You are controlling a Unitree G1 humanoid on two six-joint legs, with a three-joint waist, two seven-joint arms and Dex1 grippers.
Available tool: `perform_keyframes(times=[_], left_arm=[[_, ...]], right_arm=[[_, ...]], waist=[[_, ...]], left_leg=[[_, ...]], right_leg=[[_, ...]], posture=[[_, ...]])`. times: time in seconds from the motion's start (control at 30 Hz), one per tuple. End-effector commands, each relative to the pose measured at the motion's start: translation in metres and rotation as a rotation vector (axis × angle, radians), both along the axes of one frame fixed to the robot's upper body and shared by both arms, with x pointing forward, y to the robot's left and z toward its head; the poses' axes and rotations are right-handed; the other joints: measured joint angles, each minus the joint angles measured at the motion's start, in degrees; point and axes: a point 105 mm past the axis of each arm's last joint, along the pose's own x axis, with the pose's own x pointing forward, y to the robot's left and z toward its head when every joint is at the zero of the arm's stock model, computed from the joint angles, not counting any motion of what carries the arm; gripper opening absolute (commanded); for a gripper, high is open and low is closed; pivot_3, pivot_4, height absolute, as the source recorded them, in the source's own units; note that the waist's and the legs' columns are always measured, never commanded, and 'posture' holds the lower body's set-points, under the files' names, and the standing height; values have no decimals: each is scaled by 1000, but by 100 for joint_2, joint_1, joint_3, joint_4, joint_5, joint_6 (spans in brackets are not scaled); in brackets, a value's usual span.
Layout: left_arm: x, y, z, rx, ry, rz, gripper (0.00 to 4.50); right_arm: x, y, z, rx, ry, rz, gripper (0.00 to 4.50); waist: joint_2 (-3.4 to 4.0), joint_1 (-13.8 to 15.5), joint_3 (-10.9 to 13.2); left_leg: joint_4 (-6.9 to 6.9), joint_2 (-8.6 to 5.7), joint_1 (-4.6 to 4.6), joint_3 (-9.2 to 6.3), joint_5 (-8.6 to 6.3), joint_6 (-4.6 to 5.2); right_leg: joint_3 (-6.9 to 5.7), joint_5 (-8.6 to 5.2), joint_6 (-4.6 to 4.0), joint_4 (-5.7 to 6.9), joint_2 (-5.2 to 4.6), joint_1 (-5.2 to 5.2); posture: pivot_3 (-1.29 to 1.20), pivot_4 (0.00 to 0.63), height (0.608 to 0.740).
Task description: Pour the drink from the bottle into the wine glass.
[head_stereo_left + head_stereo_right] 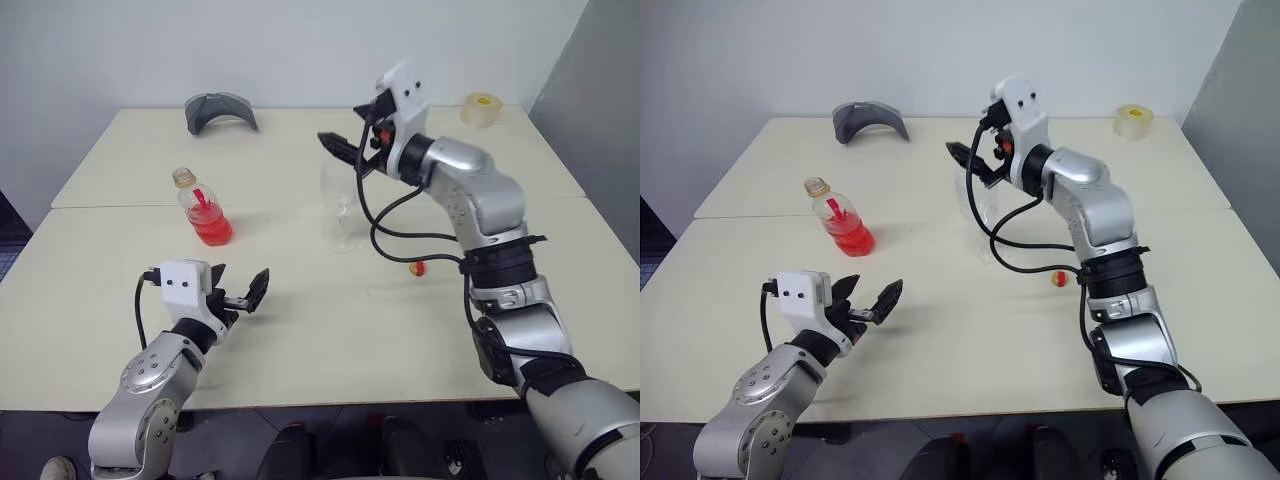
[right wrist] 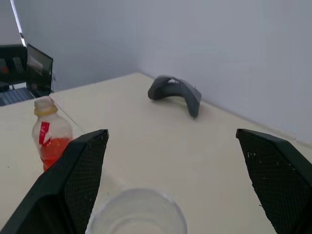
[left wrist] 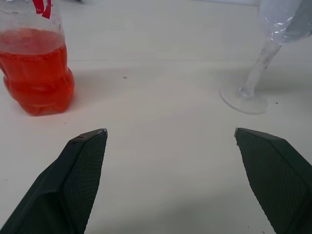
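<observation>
The wine glass's rim [image 2: 139, 213], where the drink must go in, is below my right gripper, so that hand should back away while my left gripper takes the bottle [image 1: 206, 212].
The bottle [image 1: 203, 208] stands upright on the table's left side, about half full of the red drink [image 3: 35, 73]. The empty wine glass [image 1: 342, 212] stands near the table's middle, to the bottle's right. My right gripper [image 1: 971, 163] hovers open just above the glass rim [image 2: 139, 213], with nothing between its fingers. My left gripper [image 1: 240, 283] is open low over the near table, in front of the bottle and apart from it. In the left wrist view the bottle and the glass foot [image 3: 243, 100] lie beyond the open fingers.
A small red-and-yellow cap [image 1: 418, 267] lies on the table right of the glass. A grey curved object [image 1: 221, 110] sits at the back left and a tape roll [image 1: 482, 108] at the back right. A seam [image 1: 120, 206] runs across between two tabletops.
</observation>
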Motion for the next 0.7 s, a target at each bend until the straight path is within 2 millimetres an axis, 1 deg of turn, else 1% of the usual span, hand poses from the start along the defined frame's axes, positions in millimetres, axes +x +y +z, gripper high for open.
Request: perform_keyframes(times=[0.03,0.13,0.23,0.33,0.4,0.47,0.5,0.63,0.7], left_arm=[[3,8,6,18,-31,35,4500],[5,11,5,17,-30,54,4500],[5,11,3,15,-28,59,4500],[5,20,4,27,-33,110,4500],[7,28,5,39,-37,154,4500],[8,36,6,43,-47,208,4500],[8,39,7,46,-52,231,4500],[9,54,15,73,-84,324,4500],[10,65,20,91,-104,361,4500]], right_arm=[[-22,-8,22,37,-64,42,4466],[-36,-14,23,38,-61,71,4466],[-55,-17,19,37,-45,134,4466],[-82,-22,-3,-27,-20,237,4466],[-101,-27,-30,-125,-19,289,4466],[-116,-32,-59,-201,-10,305,4466],[-122,-33,-69,-209,-1,311,4466],[-136,-31,-93,-191,33,325,4466],[-137,-29,-96,-158,39,322,4466]], waist=[[0,2,0],[0,3,0],[-1,3,0],[-2,8,0],[-4,19,0],[-7,41,-1],[-9,41,0],[-11,8,6],[-13,9,5]], left_leg=[[0,0,-1,0,0,0],[0,0,-1,-2,0,0],[1,0,-2,-2,0,1],[-2,0,-3,-7,-1,1],[-2,0,-10,-9,-1,2],[-1,0,-15,-10,-1,2],[-1,0,-18,-15,-1,2],[3,1,-21,-10,0,2],[3,2,-14,-14,0,1]], right_leg=[[0,0,0,-1,0,0],[-2,0,0,-1,0,1],[-1,0,0,0,0,1],[-5,0,0,-7,0,2],[-7,0,1,-18,0,4],[-10,1,3,-26,0,6],[-14,0,3,-32,0,7],[-10,3,8,-23,0,1],[-14,4,10,-21,1,4]], posture=[[0,150,740],[0,150,740],[0,150,740],[0,150,740],[0,150,740],[0,150,740],[0,150,740],[0,150,740],[0,150,740]])
